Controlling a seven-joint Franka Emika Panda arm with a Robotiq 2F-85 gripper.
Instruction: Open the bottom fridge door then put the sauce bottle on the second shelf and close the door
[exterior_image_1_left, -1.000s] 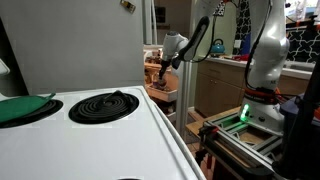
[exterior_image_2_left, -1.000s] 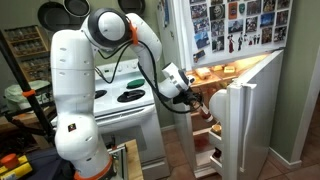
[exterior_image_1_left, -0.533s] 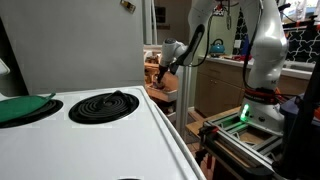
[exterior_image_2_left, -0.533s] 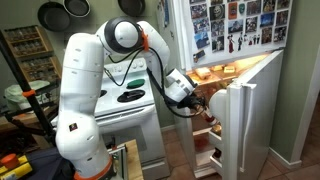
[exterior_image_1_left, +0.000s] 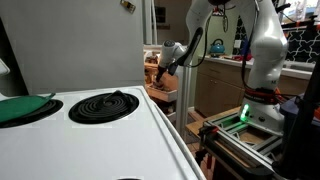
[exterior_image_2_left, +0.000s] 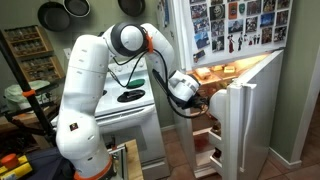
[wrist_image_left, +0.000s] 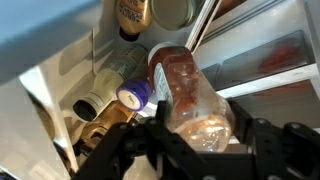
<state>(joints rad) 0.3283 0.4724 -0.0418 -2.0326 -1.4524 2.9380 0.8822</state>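
The sauce bottle has its lower end pointing into the gap between the round lid and purple cap. My gripper should keep lowering the bottle until it rests on the shelf.
The bottom fridge door stands open, its white inner side and racks facing the lit fridge interior. My gripper is shut on the sauce bottle, a clear bottle with red-brown contents, and holds it over a rack of the open fridge door. In both exterior views the gripper reaches into the fridge opening, and the bottle shows only as a small dark shape. Which rack it is over I cannot tell.
Other bottles and jars stand on the rack beside the sauce bottle, among them a purple-capped one and a brown jar. A white stove with coil burners adjoins the fridge. The upper fridge door carries photos.
The arm has reached further into the fridge with the bottle; the elbow has swung toward the fridge. The door has not moved.
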